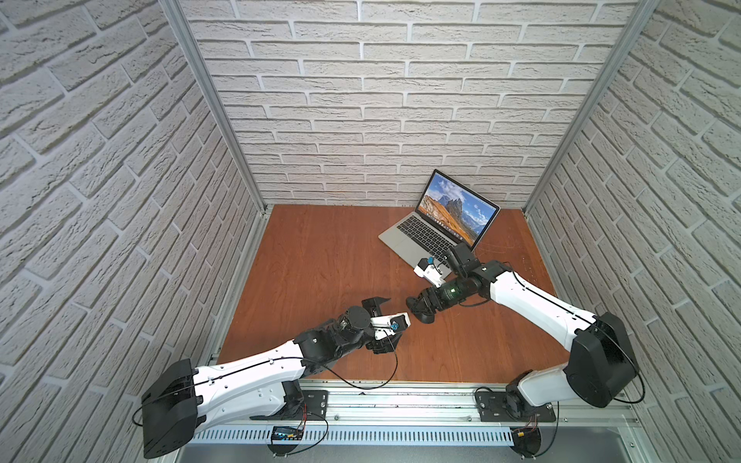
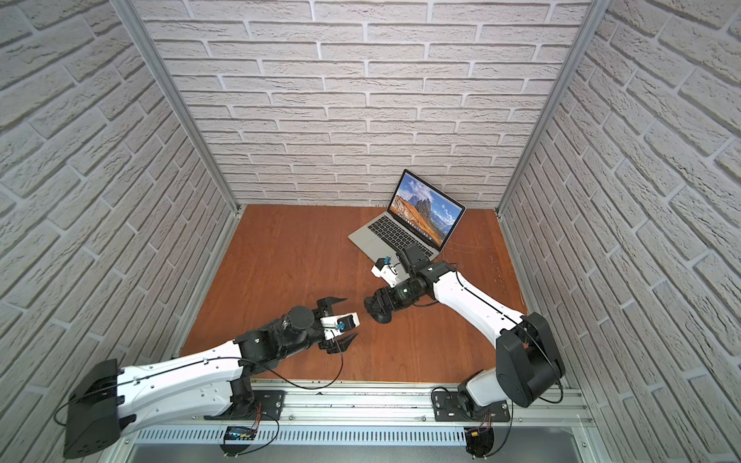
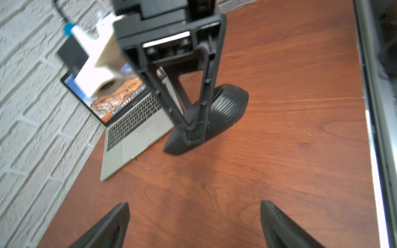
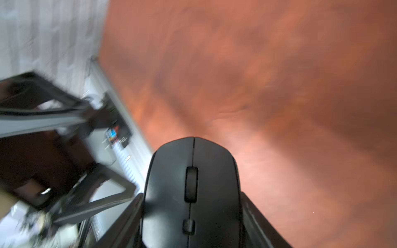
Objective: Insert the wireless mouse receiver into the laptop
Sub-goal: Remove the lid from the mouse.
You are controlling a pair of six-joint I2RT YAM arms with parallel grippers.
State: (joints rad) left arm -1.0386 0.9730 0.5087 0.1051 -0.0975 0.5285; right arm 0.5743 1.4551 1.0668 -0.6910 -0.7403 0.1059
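Note:
Next, I take the mouse by its free front end (image 4: pixel 192 155) with my left gripper first. My right gripper is holding the mouse's sides (image 3: pixel 226 112), which keeps it from reaching for the receiver.
The laptop (image 1: pixel 405 236) (image 2: pixel 371 236) (image 3: pixel 137 137) stands open at the back right of the wooden table, screen lit with a mountain scene. A black mouse (image 1: pixel 426 317) (image 2: pixel 381 317) (image 3: pixel 229 103) (image 4: pixel 191 163) is at mid-table, with my right gripper (image 1: pixel 417 306) (image 2: pixel 373 306) (image 4: pixel 191 194) shut on its sides. The mouse hangs well above the wood. My left gripper (image 1: pixel 396 316) (image 2: pixel 352 316) (image 3: pixel 194 203) stands open and empty, a short way left of the mouse. The wireless mouse receiver is hidden.
White brick-pattern walls close in the table (image 1: pixel 320 260) on three sides. An aluminium rail (image 1: pixel 401 405) with both arm bases runs along the front edge. The right arm's wrist reaches over the laptop's near corner.

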